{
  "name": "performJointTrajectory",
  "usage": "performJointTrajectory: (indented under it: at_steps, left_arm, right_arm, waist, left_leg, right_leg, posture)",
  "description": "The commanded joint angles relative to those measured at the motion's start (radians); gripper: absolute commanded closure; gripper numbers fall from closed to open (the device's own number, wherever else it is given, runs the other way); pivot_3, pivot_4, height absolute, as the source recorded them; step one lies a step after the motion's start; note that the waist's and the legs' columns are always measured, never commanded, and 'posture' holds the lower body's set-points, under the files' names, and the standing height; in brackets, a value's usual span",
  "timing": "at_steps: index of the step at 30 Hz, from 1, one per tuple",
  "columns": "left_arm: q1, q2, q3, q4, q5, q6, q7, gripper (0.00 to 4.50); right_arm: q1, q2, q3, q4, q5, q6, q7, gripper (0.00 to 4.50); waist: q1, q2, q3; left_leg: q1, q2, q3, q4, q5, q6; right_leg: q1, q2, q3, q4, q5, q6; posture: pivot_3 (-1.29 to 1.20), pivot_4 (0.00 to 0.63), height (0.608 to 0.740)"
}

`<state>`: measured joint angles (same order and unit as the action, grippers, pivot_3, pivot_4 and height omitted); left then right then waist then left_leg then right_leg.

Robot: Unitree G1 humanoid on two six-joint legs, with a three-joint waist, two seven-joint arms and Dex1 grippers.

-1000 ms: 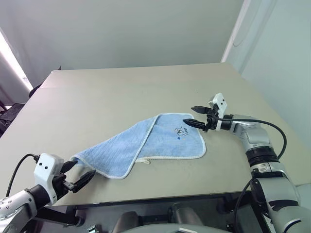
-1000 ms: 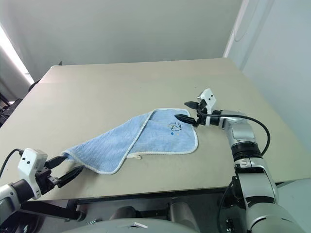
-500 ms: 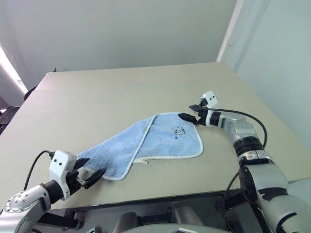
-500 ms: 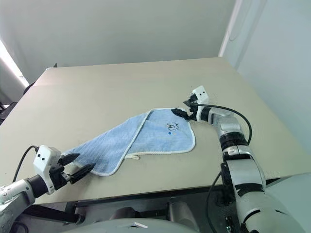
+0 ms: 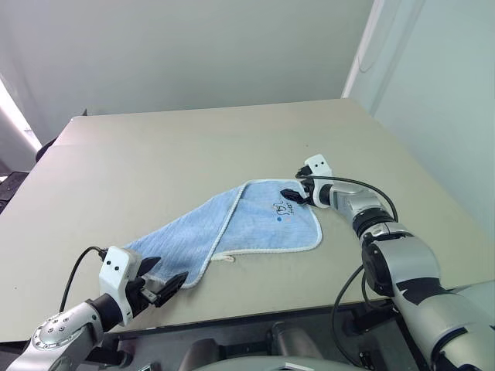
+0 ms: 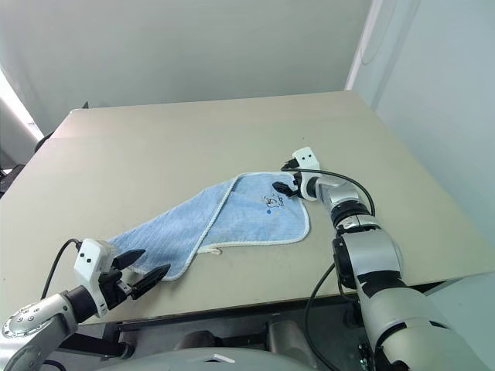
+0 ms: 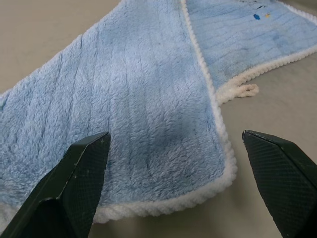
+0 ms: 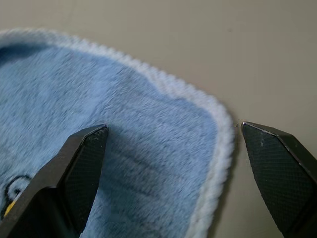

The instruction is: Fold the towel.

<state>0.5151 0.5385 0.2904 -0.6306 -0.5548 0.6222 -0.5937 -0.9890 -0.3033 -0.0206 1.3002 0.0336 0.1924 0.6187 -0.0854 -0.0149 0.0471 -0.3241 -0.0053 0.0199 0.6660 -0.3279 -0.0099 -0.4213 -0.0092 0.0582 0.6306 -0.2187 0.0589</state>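
My left gripper should grab the flap's near corner (image 7: 215, 176) and both grippers should lift the towel open before folding, because the towel's flap lies at a slant across the towel (image 5: 223, 222).
The light-blue towel (image 5: 224, 228) lies on the beige table (image 5: 155, 154), its left part folded over in a long flap, with a dark embroidered mark (image 5: 282, 207) near the far right corner. My right gripper (image 5: 292, 188) is low over that corner, open, and the white-edged corner (image 8: 218, 124) sits between its fingers. My left gripper (image 5: 172, 270) is open at the towel's near left end, by the table's front edge. In the left wrist view the flap's stitched edge (image 7: 218, 124) runs between the spread fingers (image 7: 81, 171).
A small white loop (image 5: 227, 257) sticks out from the towel's near edge. The table's front edge (image 5: 255, 305) runs just below the left gripper. A pale wall (image 5: 433, 100) stands past the table's right side.
The right gripper has sunk and reached forward onto the towel's far right corner. The left gripper has shifted right, closer to the towel's near left end. The towel lies as before.
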Motion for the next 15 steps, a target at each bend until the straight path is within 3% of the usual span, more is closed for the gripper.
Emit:
performJointTrajectory:
  at_steps: [1,5,15]
  left_arm:
    - [-0.004,-0.002,0.012,-0.040,-0.008,-0.010,0.014,0.02]
    - [-0.008,0.006,0.006,-0.044,-0.005,-0.007,0.020,0.00]
    - [-0.036,0.034,0.012,-0.049,-0.021,0.005,0.020,0.00]
  right_arm:
    - [-0.039,0.007,-0.025,0.010,-0.003,0.012,-0.017,0.00]
    - [-0.038,0.015,-0.001,0.012,-0.041,-0.006,-0.040,0.85]
    - [-0.039,0.034,0.006,0.008,-0.085,-0.040,-0.069,4.48]
  waist:
    - [-0.007,0.000,0.000]
    - [-0.016,0.000,0.000]
    - [-0.022,0.000,0.000]
  left_leg:
    - [0.000,0.000,0.000,0.000,0.000,0.000]
    - [0.001,0.000,0.000,0.000,0.000,0.000]
    - [0.003,0.000,0.000,0.000,0.000,0.000]
  right_leg:
    - [0.000,0.000,0.000,0.000,0.000,0.000]
    - [0.001,0.000,0.000,0.000,0.000,0.001]
    - [0.003,0.000,0.000,0.000,0.000,0.001]
  posture:
    - [0.00,0.000,0.740]
    - [0.00,0.000,0.740]
    - [0.00,0.000,0.740]
